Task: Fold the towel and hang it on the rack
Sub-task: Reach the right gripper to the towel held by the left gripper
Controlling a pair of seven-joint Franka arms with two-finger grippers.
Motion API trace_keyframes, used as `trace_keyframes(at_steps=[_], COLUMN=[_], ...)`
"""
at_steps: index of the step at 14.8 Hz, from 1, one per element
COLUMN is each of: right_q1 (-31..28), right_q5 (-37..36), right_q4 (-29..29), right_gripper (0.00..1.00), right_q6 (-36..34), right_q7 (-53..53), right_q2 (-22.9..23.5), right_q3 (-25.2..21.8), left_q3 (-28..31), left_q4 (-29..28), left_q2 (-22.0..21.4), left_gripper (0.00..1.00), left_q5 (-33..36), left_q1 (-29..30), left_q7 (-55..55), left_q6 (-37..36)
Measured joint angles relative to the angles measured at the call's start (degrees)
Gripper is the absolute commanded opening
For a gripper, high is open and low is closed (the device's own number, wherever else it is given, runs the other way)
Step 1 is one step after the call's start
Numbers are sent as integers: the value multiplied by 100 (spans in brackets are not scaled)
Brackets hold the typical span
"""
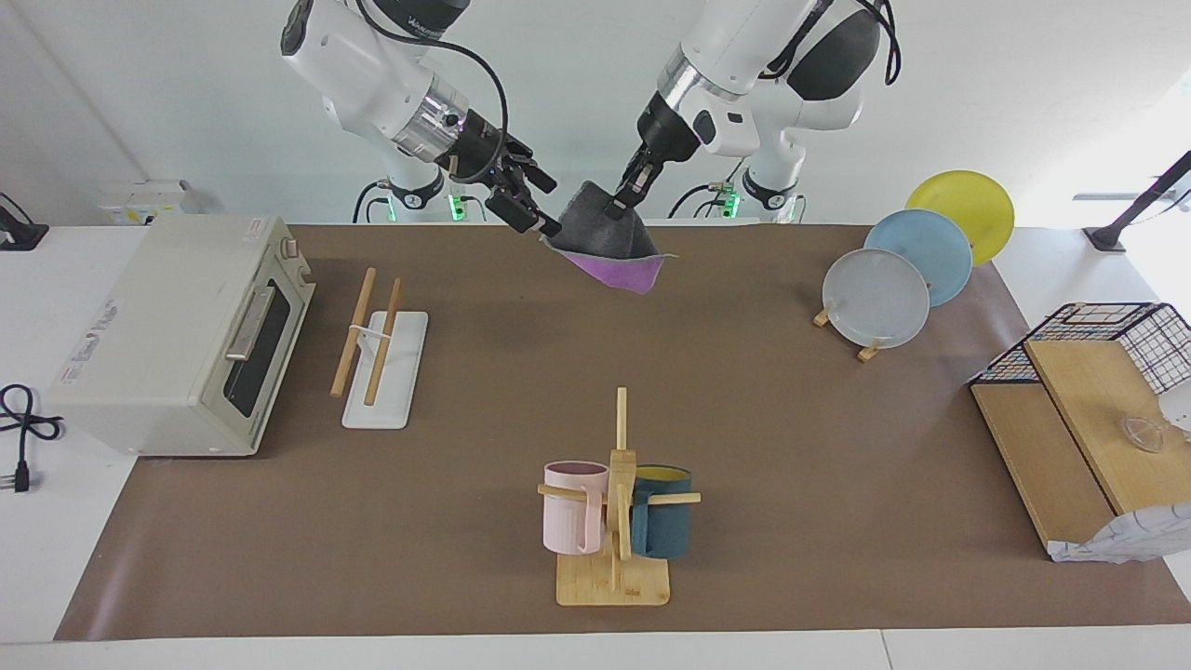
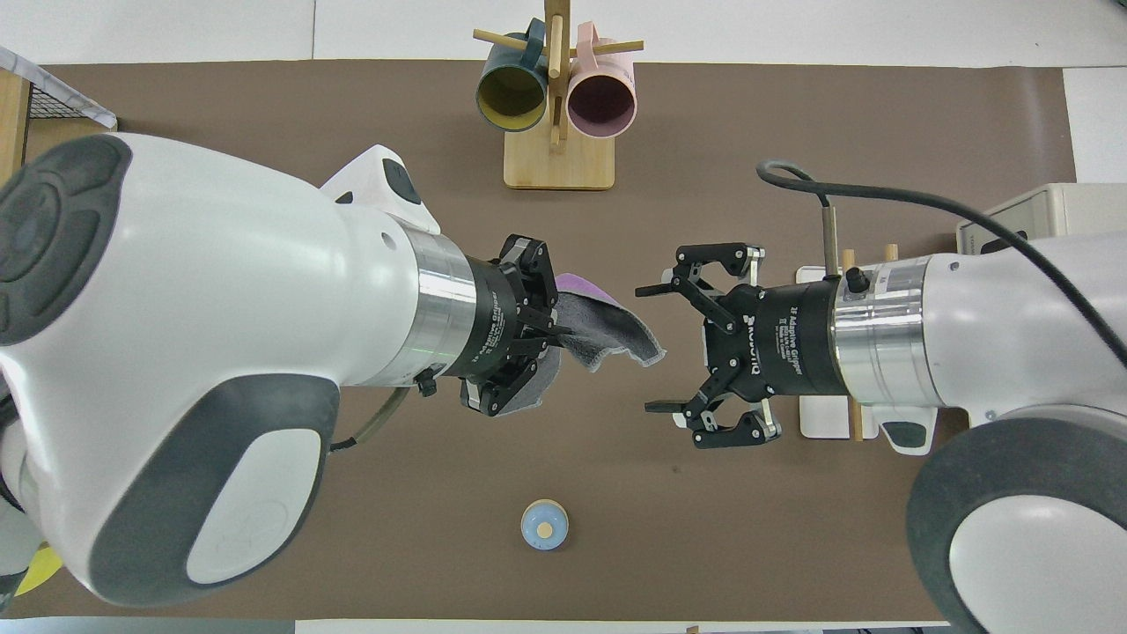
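Observation:
The towel's loose corner [image 2: 646,350] sags softly past my left gripper, so I expect the towel to drape over the rods and stay hanging when I lower it there.
The towel [image 1: 607,244] hangs folded in the air, dark grey outside with purple showing at its lower edge; it also shows in the overhead view [image 2: 609,333]. My left gripper [image 1: 616,207] [image 2: 555,333] is shut on its top edge and holds it over the mat near the robots' end. My right gripper [image 1: 543,203] [image 2: 648,349] is open beside the towel, its jaws facing the towel's free corner, just apart from it. The rack [image 1: 381,346], two light-wood rods on a white base, stands beside the toaster oven; in the overhead view the rack [image 2: 823,416] is mostly hidden under my right arm.
A white toaster oven [image 1: 177,335] stands at the right arm's end. A mug tree [image 1: 616,502] with a pink and a teal mug stands farther out. A plate stand with plates [image 1: 879,296] and a wire basket with wooden boards [image 1: 1089,409] are at the left arm's end. A small blue round object [image 2: 544,525] lies near the robots.

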Motion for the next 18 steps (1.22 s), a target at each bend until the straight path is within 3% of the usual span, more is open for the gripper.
trace_keyframes(at_steps=[5, 8, 13, 14, 15, 18], right_q1=[491, 526, 549, 558, 572, 605], right_q5=[2, 2, 2, 2, 2, 2], right_q4=[-183, -232, -235, -237, -237, -240], right_gripper=[100, 100, 51, 29, 0, 0], right_q6=[816, 902, 1059, 1166, 1220, 1284], right_q7=[71, 71, -22, -31, -49, -98], right_q2=[-28, -27, -27, -26, -26, -14], right_q3=[28, 31, 36, 36, 37, 37], left_q3=[-6, -6, -6, -7, -11, -29], left_q4=[0, 0, 0, 0, 0, 0], left_q2=[1, 1, 1, 1, 1, 1], left_gripper=[0, 0, 0, 0, 0, 0], left_q5=[0, 0, 0, 0, 0, 0], left_q1=[-11, -15, -33, -39, -44, -73], left_q7=[-162, -192, -208, -210, -211, -212], left_q6=[198, 212, 220, 221, 221, 221])
